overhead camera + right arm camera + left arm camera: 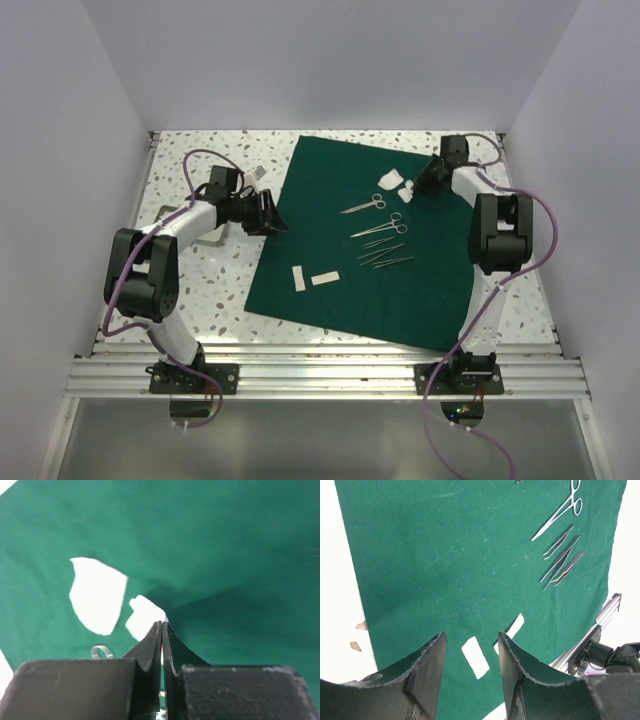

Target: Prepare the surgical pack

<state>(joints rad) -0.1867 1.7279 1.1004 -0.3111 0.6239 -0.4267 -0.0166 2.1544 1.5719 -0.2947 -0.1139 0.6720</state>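
Observation:
The smaller gauze lump (405, 193) in my right gripper is apart from the larger lump (390, 180), so I should first lift it over and put it on the larger lump.
The dark green drape (330, 290) lies spread flat on the table. On it are steel scissors (363, 206), a ring-handled clamp (380, 226), several forceps (385, 255), two flat white gauze strips (299, 278) and two gauze lumps (388, 180). My right gripper (162, 622) is shut, its tips pinching the corner of the smaller gauze lump (142, 617); the larger lump (97, 595) lies just to its left. My left gripper (471, 635) hangs open above the drape's left part, over a gauze strip (476, 657), holding nothing.
Speckled tabletop (200, 290) shows left of the drape and in a narrow band on the right (520, 300). A small white object (258, 173) lies behind the left arm. An aluminium rail (330, 375) runs along the near edge. White walls close in three sides.

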